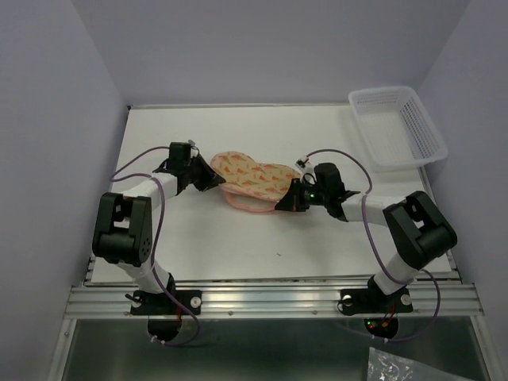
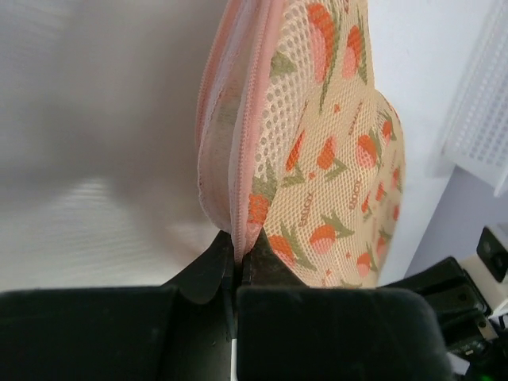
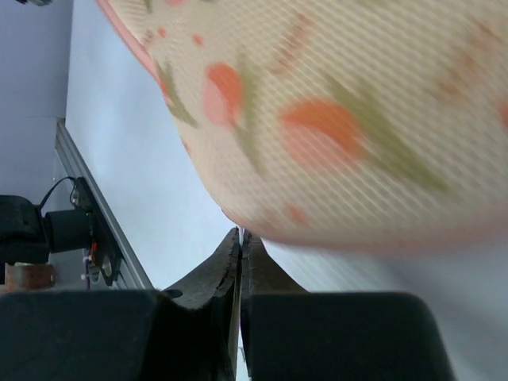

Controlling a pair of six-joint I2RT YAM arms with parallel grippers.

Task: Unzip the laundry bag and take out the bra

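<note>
The pink zip edge is in my left gripper, far away from my right gripper. My left gripper should open and grab the rim next to my right gripper.
The laundry bag, a cream mesh pouch with orange marks and pink edging, lies mid-table between both arms; its pink loop trails toward the front. My left gripper is shut on the pink zip edge at the bag's left end, and the left wrist view shows that edge pinched between the tips of the gripper. My right gripper is shut at the bag's near right rim. In the right wrist view its tips meet under the bag with a thin pale sliver between them. The bra is hidden.
A white plastic lattice basket stands at the back right corner, and its wall shows in the left wrist view. The metal rail runs along the table's near edge. Pale walls close in the left, back and right sides.
</note>
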